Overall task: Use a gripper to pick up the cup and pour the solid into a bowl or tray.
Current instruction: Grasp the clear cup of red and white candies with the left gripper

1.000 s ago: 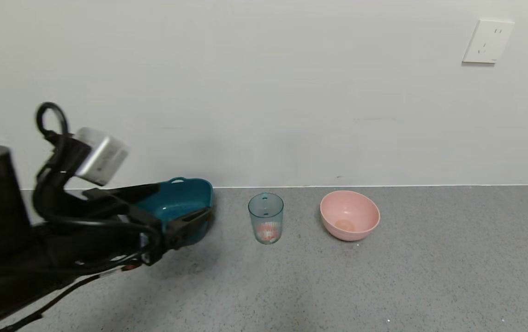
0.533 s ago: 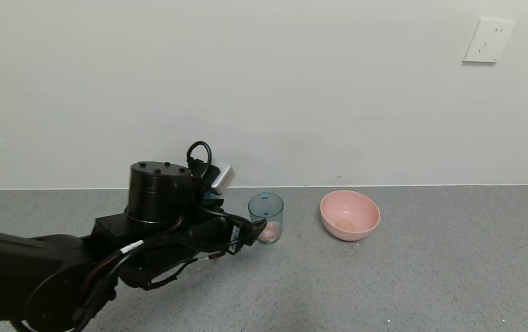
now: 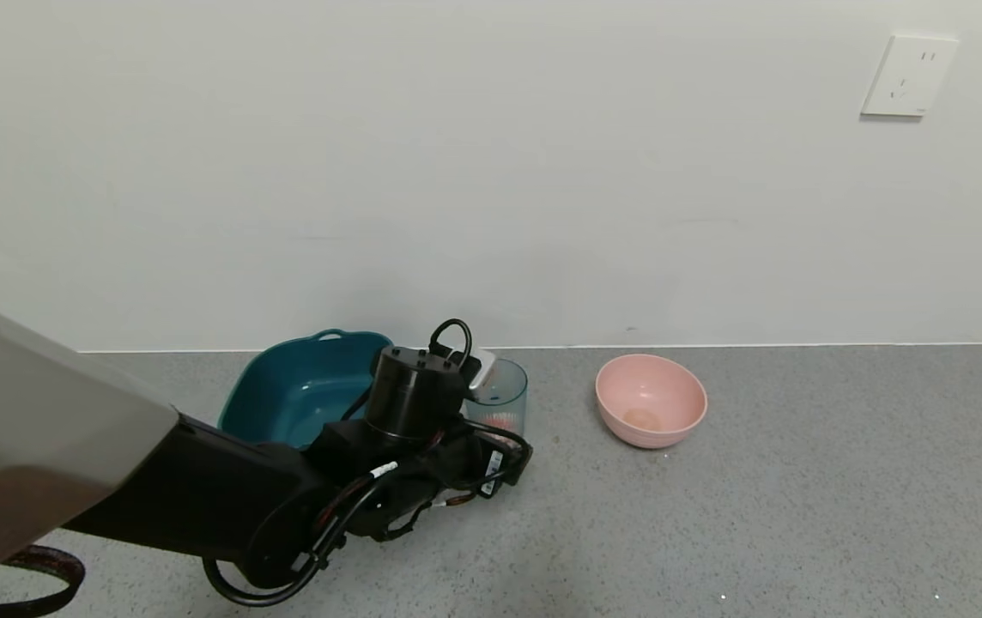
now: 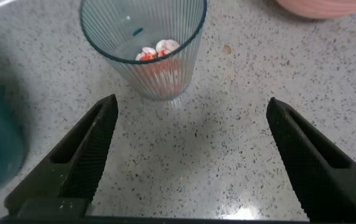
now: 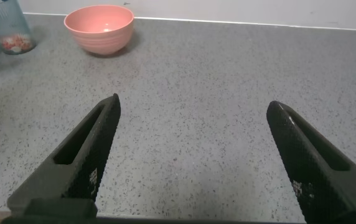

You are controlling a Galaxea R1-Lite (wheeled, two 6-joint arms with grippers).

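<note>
I expect the solid (image 3: pixel 504 421) to slide and tumble out in loose pieces when I pour, since separate rounded lumps (image 4: pixel 167 46) show low in the cup.
The cup (image 3: pixel 506 388) stands upright on the grey counter, and my left arm's wrist module hides part of it. In the left wrist view the cup (image 4: pixel 144 43) holds the orange-red and white solid (image 4: pixel 157 49) at its bottom. My left gripper (image 4: pixel 192 102) is open and empty. It sits low over the counter just short of the cup, with its fingers apart and not touching it; in the head view it (image 3: pixel 504 451) is in front of the cup. The dark teal tub (image 3: pixel 298 399) stands left of the cup. My right gripper (image 5: pixel 193 102) is open and empty over bare counter.
A round pink bowl (image 3: pixel 651 410) stands right of the cup and also shows in the right wrist view (image 5: pixel 99 28). The wall runs close behind all three. A white socket (image 3: pixel 907 75) is high on the wall at the right.
My left arm has swung right and forward, from over the teal tub to just in front of the cup. The tub is uncovered again. The cup and the pink bowl have not moved.
</note>
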